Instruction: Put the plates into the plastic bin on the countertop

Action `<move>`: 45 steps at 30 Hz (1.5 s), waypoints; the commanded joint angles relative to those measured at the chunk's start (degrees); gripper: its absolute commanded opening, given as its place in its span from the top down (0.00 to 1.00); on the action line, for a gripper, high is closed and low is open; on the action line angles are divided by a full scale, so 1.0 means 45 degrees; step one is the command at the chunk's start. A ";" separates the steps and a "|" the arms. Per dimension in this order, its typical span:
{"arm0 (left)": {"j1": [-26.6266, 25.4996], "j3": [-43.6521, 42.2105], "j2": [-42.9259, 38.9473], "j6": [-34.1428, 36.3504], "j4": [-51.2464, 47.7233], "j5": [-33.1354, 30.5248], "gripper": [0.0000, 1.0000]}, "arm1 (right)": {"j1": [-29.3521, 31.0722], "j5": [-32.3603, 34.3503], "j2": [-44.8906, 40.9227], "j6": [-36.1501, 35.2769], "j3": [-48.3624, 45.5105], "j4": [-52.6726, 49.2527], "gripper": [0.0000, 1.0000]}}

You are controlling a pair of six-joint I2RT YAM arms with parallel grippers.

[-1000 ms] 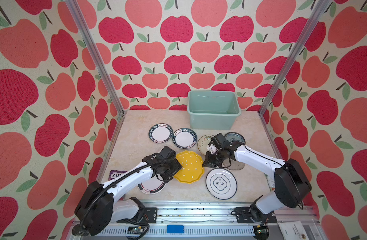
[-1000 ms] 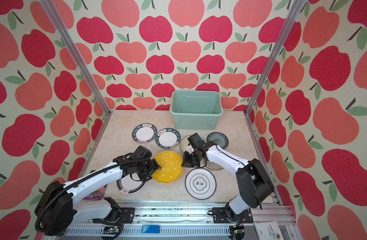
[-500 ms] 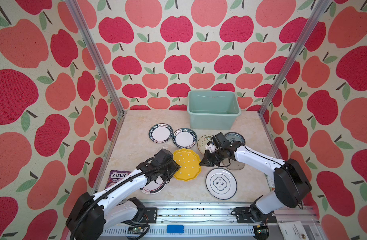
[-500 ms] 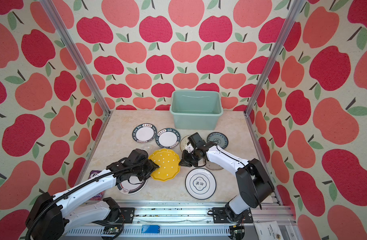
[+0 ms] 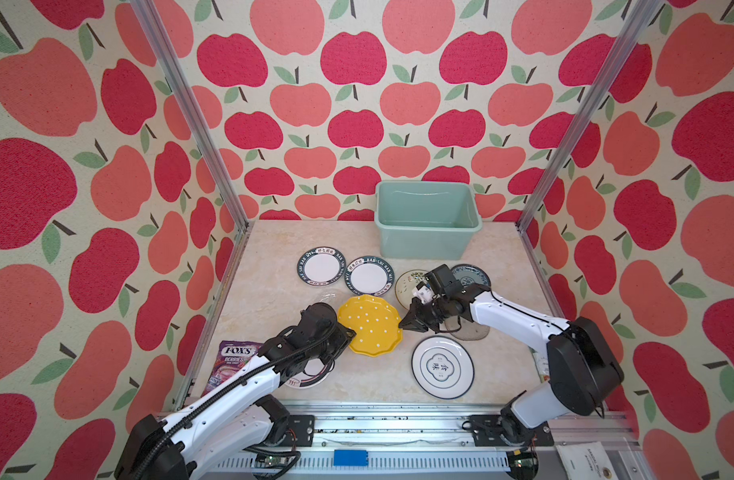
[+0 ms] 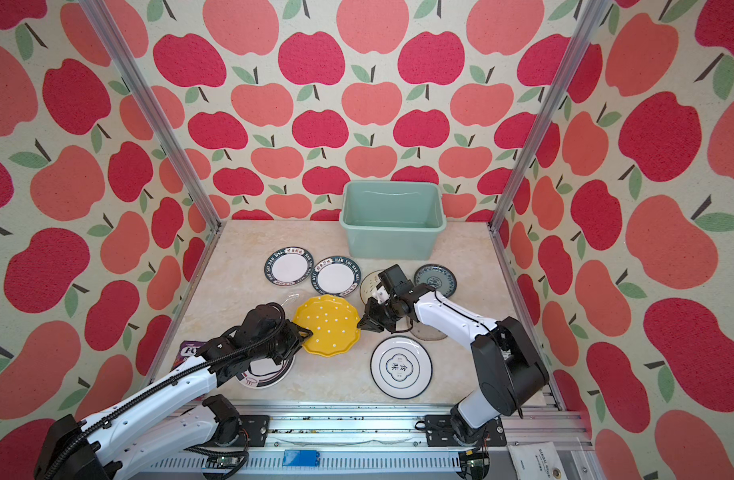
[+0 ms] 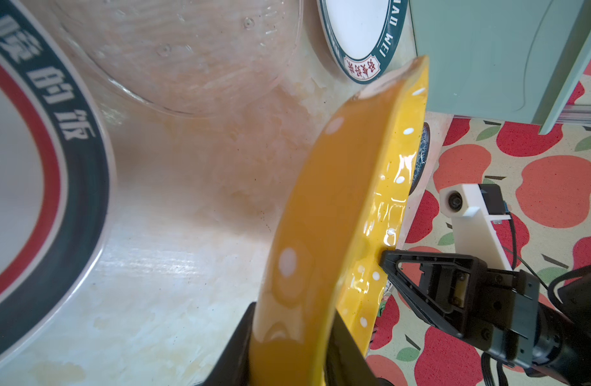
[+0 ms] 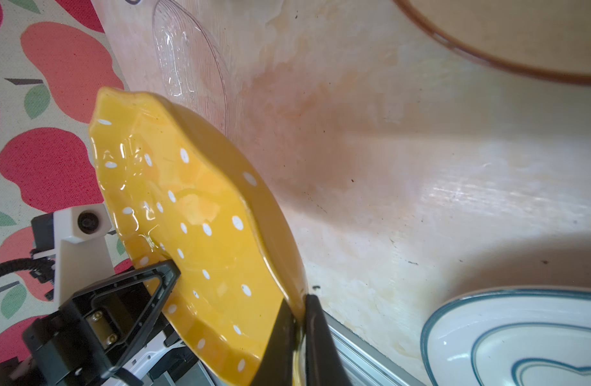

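The robot's right gripper has a shallow and crooked pinch on the yellow dotted plate's rim, so it should open and grip the plate deeper while the left gripper holds the plate.
The yellow dotted plate hangs just above the countertop, held at opposite rims. My left gripper is shut on its left rim. On its right rim my right gripper is shut. The mint plastic bin stands at the back. Two lettered-rim plates, a cream floral plate, a blue patterned plate, an emblem plate and a clear glass plate lie around. Another white plate lies partly under my left arm.
A purple snack packet lies at the front left by the wall. The clear glass plate sits just behind my left wrist. An aluminium rail runs along the front edge, and apple-patterned walls close in three sides.
My left gripper has kept its hold on the yellow plate's left rim, and its arm has risen higher. The right gripper has kept its hold on the right rim.
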 commanded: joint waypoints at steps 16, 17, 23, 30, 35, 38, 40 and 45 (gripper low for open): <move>-0.0077 0.0857 -0.0517 -0.1211 0.0420 0.0001 1.00 | 0.0011 -0.1834 -0.1334 0.0768 -0.1053 0.2972 0.49; -0.0068 0.0972 -0.0536 -0.1285 0.0476 -0.0038 1.00 | 0.0008 -0.1898 -0.1401 0.0908 -0.1205 0.3202 0.47; -0.0081 0.1821 -0.0419 -0.1480 0.0701 -0.0232 1.00 | 0.0010 -0.2129 -0.1883 0.1817 -0.2126 0.4856 0.40; -0.0290 0.3023 -0.0146 -0.1105 0.0185 -0.0699 1.00 | -0.0139 -0.0898 -0.3112 0.1361 -0.2193 0.3963 0.38; -0.0576 0.3776 -0.0149 -0.0520 -0.0420 -0.1418 1.00 | -0.0650 -0.0113 -0.4736 0.0851 -0.2270 0.2741 0.36; -0.0702 0.4253 -0.0016 -0.0141 -0.0759 -0.1629 1.00 | -0.1051 0.0347 -0.5737 0.0352 -0.2289 0.1638 0.29; -0.0814 0.4473 0.0112 -0.0035 -0.0680 -0.1642 1.00 | -0.1262 0.0299 -0.6129 0.0188 -0.2455 0.1220 0.26; -0.1175 0.4908 0.0606 -0.0015 0.0152 -0.1582 1.00 | -0.1252 -0.0924 -0.6240 0.1006 -0.3250 0.2797 0.26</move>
